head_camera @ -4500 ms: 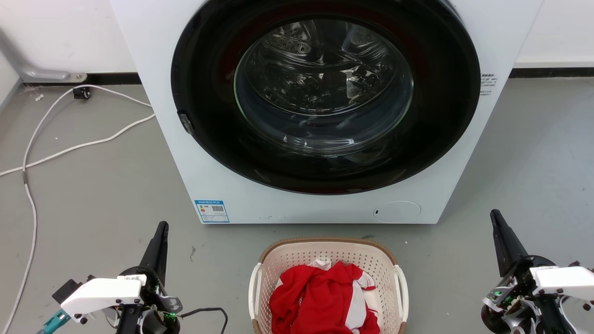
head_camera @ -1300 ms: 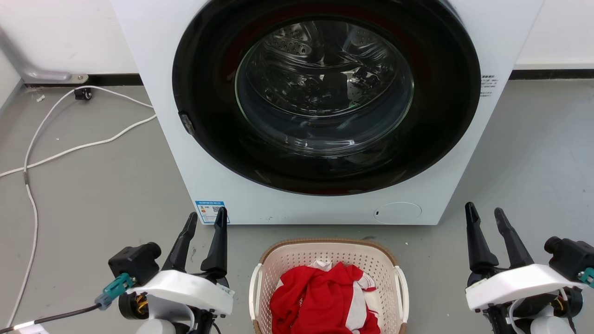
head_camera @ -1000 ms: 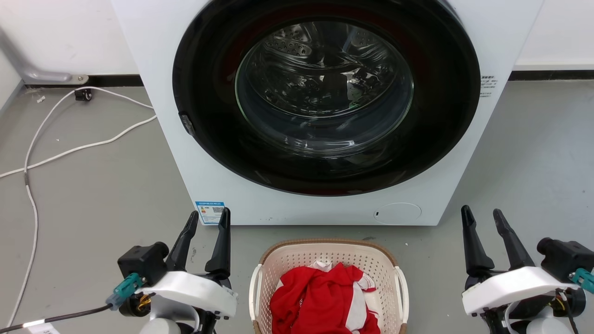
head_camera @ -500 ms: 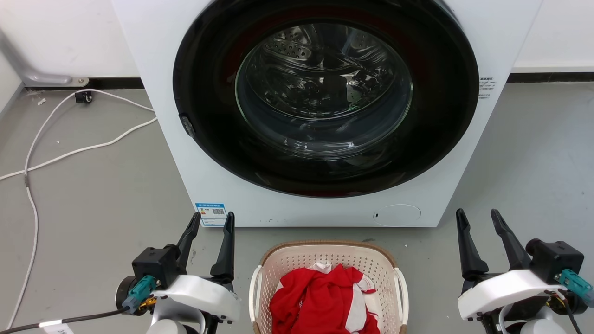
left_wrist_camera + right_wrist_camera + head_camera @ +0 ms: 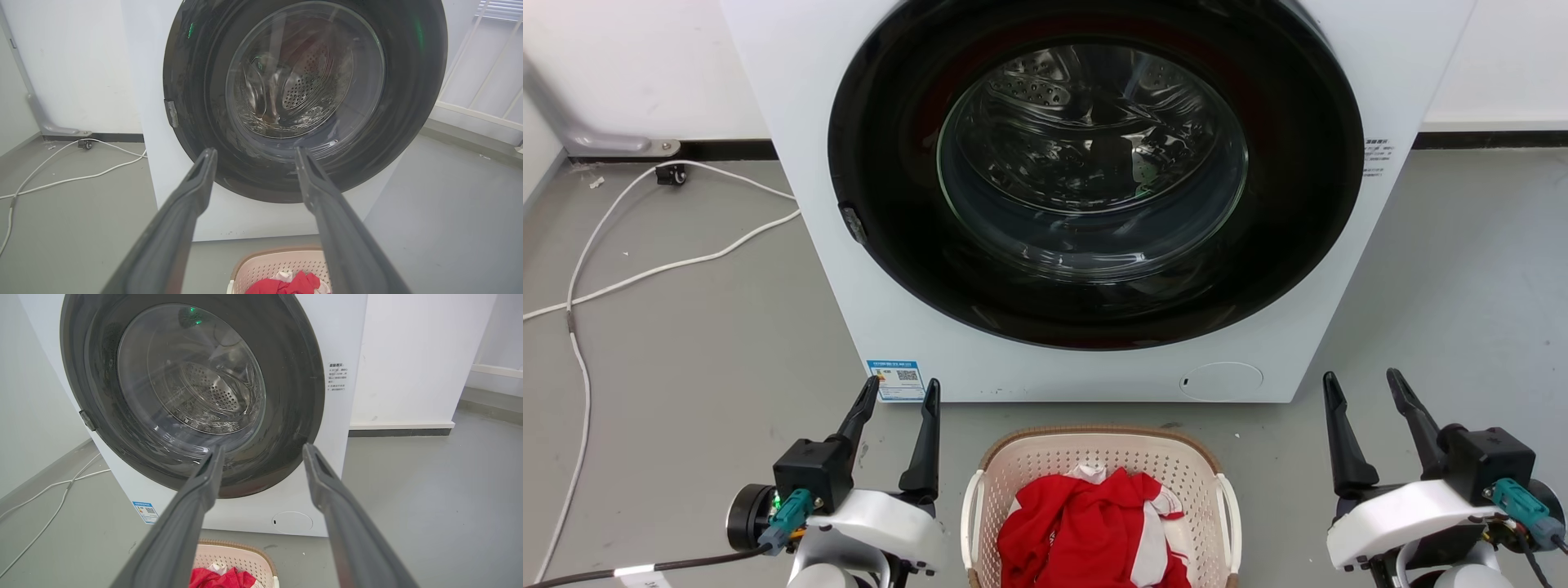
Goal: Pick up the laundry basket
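My gripper will bring the red and white clothes (image 5: 1091,527) along undisturbed when I lift the laundry basket, because they lie in a heap well inside the brown rim (image 5: 1101,430).
The laundry basket (image 5: 1045,457), cream perforated plastic with a brown rim and white side handles, sits on the floor at the bottom centre of the head view, holding red and white clothes (image 5: 1094,527). Its far rim also shows low in the left wrist view (image 5: 269,255) and the right wrist view (image 5: 237,549). My left gripper (image 5: 903,389) stands open just left of the basket, fingers pointing toward the washer. My right gripper (image 5: 1364,384) stands open further off to the basket's right. Neither touches the basket.
A white front-loading washing machine (image 5: 866,269) with its round dark glass door stands right behind the basket. White cables (image 5: 645,265) trail over the grey floor at the left. Bare floor lies to the right of the machine.
Both grippers turned from side-on to showing two spread fingers, and moved inward toward the basket. The head view has tilted slightly, shifting the scene down a little.
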Controlling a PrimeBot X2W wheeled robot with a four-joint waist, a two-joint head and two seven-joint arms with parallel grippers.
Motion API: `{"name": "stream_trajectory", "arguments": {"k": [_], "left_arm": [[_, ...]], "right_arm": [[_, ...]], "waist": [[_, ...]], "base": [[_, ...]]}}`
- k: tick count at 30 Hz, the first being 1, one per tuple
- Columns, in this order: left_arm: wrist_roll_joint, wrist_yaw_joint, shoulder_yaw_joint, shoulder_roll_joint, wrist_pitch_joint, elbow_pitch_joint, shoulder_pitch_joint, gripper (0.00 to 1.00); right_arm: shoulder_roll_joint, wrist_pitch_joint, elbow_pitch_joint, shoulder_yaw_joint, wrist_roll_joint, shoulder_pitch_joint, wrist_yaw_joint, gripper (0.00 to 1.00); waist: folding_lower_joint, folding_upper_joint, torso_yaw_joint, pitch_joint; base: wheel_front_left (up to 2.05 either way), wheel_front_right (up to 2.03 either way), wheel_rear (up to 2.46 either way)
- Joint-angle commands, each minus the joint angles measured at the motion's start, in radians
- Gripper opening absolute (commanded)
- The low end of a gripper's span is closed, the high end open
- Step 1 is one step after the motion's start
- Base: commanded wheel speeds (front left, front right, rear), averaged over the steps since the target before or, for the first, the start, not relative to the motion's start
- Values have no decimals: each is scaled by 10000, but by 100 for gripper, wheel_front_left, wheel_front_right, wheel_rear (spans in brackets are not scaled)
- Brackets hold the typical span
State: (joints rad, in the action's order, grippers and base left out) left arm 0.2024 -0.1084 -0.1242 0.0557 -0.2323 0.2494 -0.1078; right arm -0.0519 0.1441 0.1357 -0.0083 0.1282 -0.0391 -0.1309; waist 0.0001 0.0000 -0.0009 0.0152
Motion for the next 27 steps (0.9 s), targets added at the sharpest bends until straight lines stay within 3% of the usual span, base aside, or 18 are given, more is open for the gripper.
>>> {"name": "stream_trajectory", "arguments": {"k": [1,16,27], "left_arm": [[-197,24,-14,0,-79,6,-122,100],[-984,-1,30,-35,-340,269,-198,100],[-929,-15,115,-52,-332,295,-186,100]], "right_arm": [[22,72,-44,2,-210,64,3,100],[29,369,198,-93,-848,88,3,100],[29,509,416,-195,-432,15,3,100]], "waist": [[-1,0,-1,1],[-1,0,-15,-26],[-1,0,-3,-99]], "base": [[0,0,0],[0,0,0],[0,0,0]]}}
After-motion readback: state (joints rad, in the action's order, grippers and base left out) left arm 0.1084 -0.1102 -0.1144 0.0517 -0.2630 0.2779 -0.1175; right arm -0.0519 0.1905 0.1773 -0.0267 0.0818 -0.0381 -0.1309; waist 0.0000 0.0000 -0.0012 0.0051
